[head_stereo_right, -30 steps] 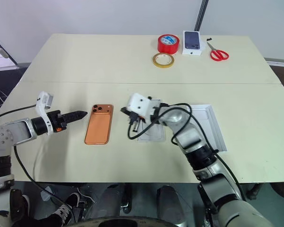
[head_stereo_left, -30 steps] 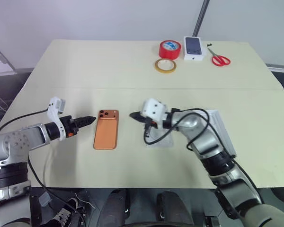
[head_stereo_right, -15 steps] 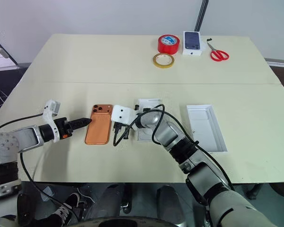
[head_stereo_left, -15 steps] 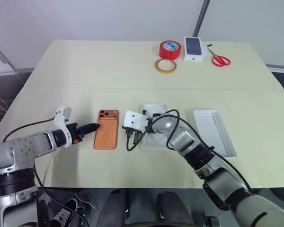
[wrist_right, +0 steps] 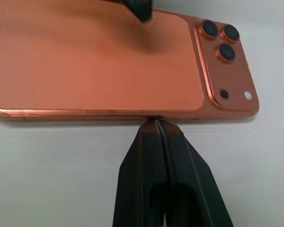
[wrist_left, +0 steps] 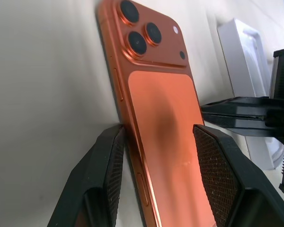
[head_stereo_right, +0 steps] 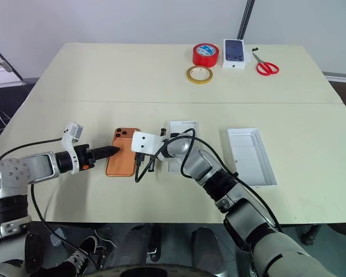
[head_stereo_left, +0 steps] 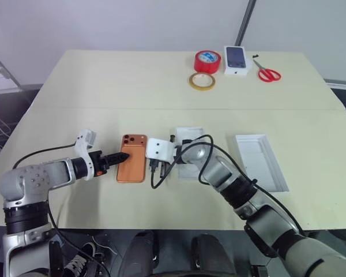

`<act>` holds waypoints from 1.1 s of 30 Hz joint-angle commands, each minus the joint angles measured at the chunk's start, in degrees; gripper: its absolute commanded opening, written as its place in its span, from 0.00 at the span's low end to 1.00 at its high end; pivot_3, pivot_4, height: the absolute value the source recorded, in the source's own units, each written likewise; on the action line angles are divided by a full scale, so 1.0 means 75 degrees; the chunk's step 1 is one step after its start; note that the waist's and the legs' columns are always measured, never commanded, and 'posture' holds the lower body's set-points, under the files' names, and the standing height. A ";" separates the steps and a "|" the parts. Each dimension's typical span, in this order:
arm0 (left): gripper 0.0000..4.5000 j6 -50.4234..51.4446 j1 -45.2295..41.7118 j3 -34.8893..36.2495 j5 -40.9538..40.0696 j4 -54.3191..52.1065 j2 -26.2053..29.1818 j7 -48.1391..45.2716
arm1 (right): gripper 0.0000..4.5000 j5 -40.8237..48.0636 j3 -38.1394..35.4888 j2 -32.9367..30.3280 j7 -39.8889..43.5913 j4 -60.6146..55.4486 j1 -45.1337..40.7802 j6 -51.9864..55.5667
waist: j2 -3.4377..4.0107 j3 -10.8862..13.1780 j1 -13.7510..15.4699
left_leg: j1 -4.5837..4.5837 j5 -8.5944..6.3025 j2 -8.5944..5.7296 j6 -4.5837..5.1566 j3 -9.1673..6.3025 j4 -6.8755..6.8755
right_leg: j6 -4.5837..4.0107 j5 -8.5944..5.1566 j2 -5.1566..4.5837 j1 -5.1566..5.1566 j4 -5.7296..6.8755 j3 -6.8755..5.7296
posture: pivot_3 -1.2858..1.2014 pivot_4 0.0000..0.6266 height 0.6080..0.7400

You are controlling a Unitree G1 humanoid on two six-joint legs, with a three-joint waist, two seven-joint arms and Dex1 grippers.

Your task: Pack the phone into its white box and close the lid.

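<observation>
The phone [head_stereo_left: 131, 164] will sink snugly inside the box's rim when I lower it in, because the white box's hollow [head_stereo_left: 188, 134] is only just wider than the phone.
The orange-copper phone [head_stereo_left: 132, 165] lies back up on the table, camera bump at its far end. My left gripper [head_stereo_left: 124, 156] is open at the phone's left long edge: in the left wrist view one finger [wrist_left: 104, 170] sits beside that edge and the other hangs over the phone [wrist_left: 161, 118]. My right gripper [wrist_right: 156, 124] is shut, its tip touching the phone's right long edge. Just right of the phone lies the white box [head_stereo_left: 188, 134], its near part hidden by my right arm. Farther right, the white lid [head_stereo_left: 261, 162] rests hollow side up.
At the table's far side stand a red tape roll [head_stereo_left: 207, 59], a yellow tape ring [head_stereo_left: 201, 80], a small white box picturing a dark phone [head_stereo_left: 235, 59] and red scissors [head_stereo_left: 268, 73]. A black cable loops from my right wrist over the box area.
My right gripper has swung left and down from above the white box to the phone's right edge, uncovering the lid. My left gripper has moved right to the phone's left edge.
</observation>
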 commanded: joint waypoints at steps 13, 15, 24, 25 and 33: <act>0.54 0.0413 -0.0373 -0.0344 0.0130 0.0710 -0.0475 -0.0010 | 0.01 -0.0103 0.0050 0.0157 0.0048 -0.0034 0.0068 -0.0124 | 0.0006 -0.0010 -0.0012 | 0.0011 -0.0001 -0.0004 0.0002 -0.0002 -0.0001 | 0.0000 0.0000 -0.0003 0.0010 -0.0001 -0.0002 | 0.52 0.24 0.91; 0.41 0.0401 -0.0311 -0.0314 0.0129 0.0732 -0.0416 -0.0057 | 0.00 -0.0106 0.0056 0.0164 0.0046 -0.0029 0.0070 -0.0134 | 0.0006 -0.0010 -0.0038 | 0.0010 -0.0001 -0.0004 0.0002 -0.0002 -0.0004 | 0.0000 0.0000 -0.0003 0.0008 -0.0001 -0.0002 | 0.52 0.24 0.91; 0.05 0.0680 -0.0207 0.0134 -0.0144 0.0818 -0.0498 0.0103 | 0.00 -0.0126 -0.0003 0.0117 -0.0002 0.0072 0.0038 -0.0347 | 0.0003 -0.0021 -0.0059 | 0.0068 0.0017 -0.0003 -0.0022 0.0007 -0.0085 | -0.0001 -0.0001 -0.0003 0.0023 -0.0022 0.0005 | 0.52 0.24 0.91; 0.05 0.0817 -0.0264 0.0400 -0.0257 0.1005 -0.0572 0.0132 | 0.00 -0.0007 -0.0104 0.0110 0.0053 0.0011 0.0050 -0.0330 | 0.0003 -0.0021 -0.0058 | 0.0067 0.0017 -0.0001 -0.0022 0.0008 -0.0088 | -0.0002 -0.0001 -0.0001 0.0021 -0.0022 0.0005 | 0.52 0.24 0.91; 0.04 0.1588 -0.0508 0.1961 -0.1201 0.1454 -0.0876 -0.0003 | 0.12 0.3126 -0.1980 -0.0031 0.1599 -0.1889 0.0532 0.1096 | -0.0014 -0.0006 -0.0043 | 0.0002 0.0021 0.0000 -0.0019 0.0006 -0.0076 | 0.0000 0.0000 0.0000 -0.0004 -0.0015 0.0003 | 0.52 0.24 0.91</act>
